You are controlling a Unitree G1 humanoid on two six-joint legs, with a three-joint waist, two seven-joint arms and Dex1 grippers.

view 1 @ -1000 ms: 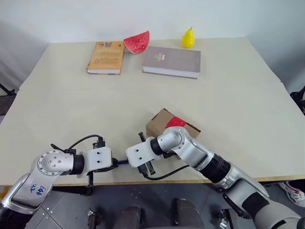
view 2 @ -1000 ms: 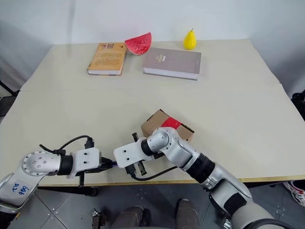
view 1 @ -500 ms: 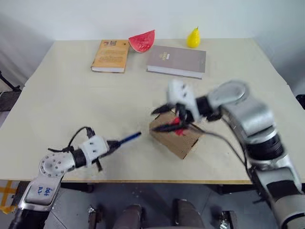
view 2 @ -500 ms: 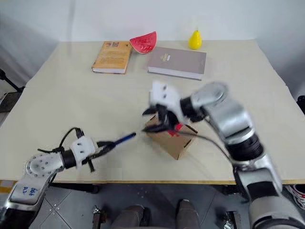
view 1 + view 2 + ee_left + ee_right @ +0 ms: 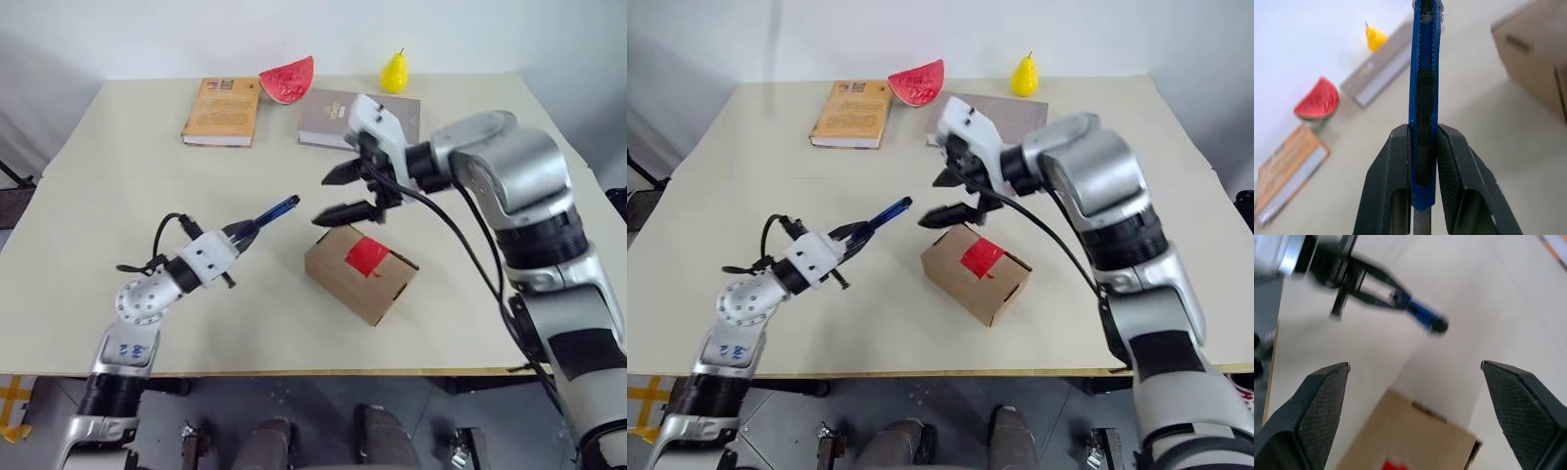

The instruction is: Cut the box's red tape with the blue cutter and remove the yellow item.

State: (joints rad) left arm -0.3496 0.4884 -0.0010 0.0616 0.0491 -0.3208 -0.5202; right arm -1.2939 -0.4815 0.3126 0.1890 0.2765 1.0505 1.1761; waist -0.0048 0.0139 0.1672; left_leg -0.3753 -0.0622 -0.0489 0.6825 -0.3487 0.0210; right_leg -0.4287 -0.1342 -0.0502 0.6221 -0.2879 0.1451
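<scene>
The red tape goes over the box's far top edge [image 5: 379, 244]. The lid [image 5: 339, 253] will come loose there and swing up when I cut along the tape.
The brown box [image 5: 361, 274] lies closed on the table, with the red tape [image 5: 367, 257] across its top seam. My left gripper [image 5: 240, 233] is shut on the blue cutter [image 5: 269, 214]. It holds the cutter in the air to the left of the box, with the handle's end pointing towards my right gripper. In the left wrist view the cutter [image 5: 1422, 98] stands clamped between the two fingers [image 5: 1396, 186]. My right gripper [image 5: 343, 193] hangs open and empty just above the box's far corner. A yellow pear is in plain view.
Along the table's far edge lie an orange book [image 5: 220, 111], a watermelon slice [image 5: 286, 81], a grey book [image 5: 328, 116] partly behind my right hand, and the yellow pear [image 5: 394, 71]. Bare tabletop [image 5: 118, 215] stretches around the box.
My right gripper has opened, left the table's front edge and risen above the box. My left arm has carried the cutter up and forward, away from the front edge.
</scene>
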